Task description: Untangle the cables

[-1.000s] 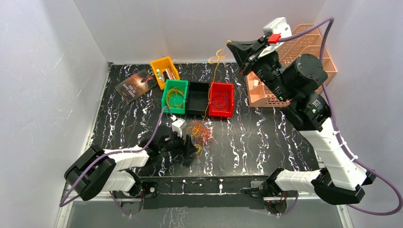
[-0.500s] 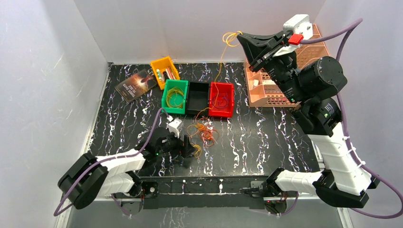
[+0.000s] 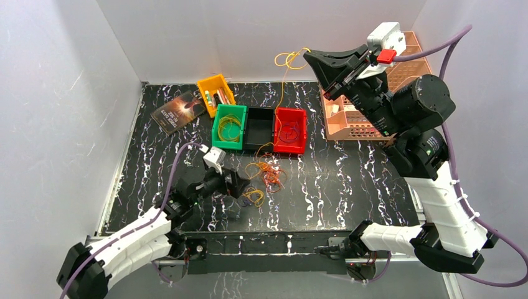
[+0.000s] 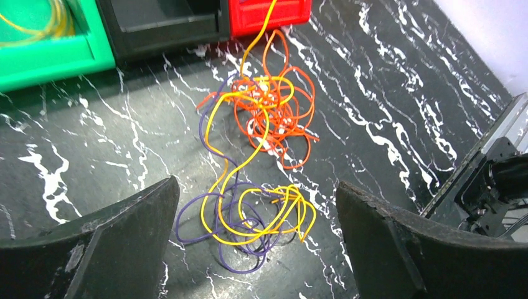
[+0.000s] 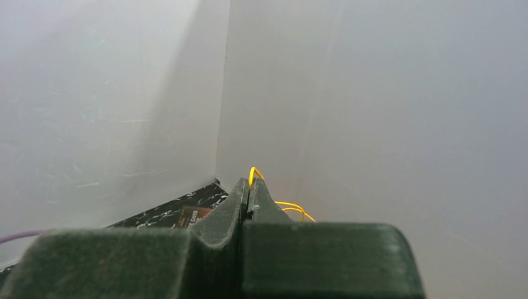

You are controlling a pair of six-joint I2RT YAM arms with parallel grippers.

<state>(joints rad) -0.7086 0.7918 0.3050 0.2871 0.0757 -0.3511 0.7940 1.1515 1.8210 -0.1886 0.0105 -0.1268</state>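
Observation:
My left gripper should hold the orange cable (image 3: 272, 177) while my right gripper pulls, because the yellow cable in my right gripper is tangled with the loose orange loops (image 4: 266, 88).
The cables (image 3: 264, 175) lie tangled on the black marbled table in front of the bins: orange loops (image 4: 277, 112), and nearer me yellow and thin purple loops (image 4: 261, 215). One yellow cable (image 3: 281, 81) runs from the tangle up over the red bin to my right gripper (image 3: 309, 57), which is shut on it high near the back wall; its yellow end pokes out between the jaws (image 5: 254, 174). My left gripper (image 4: 256, 240) is open, low over the table, its fingers on either side of the yellow and purple loops, not touching them.
A green bin (image 3: 228, 127) holding yellow loops, a black bin (image 3: 259, 128) and a red bin (image 3: 291, 129) stand in a row. Behind are an orange bin (image 3: 216, 91), a dark booklet (image 3: 179, 110) and a salmon basket (image 3: 368, 93) at the back right.
My left gripper has drawn back towards the left and opened over the near loops. My right gripper has shifted slightly right and up with the yellow cable still held high.

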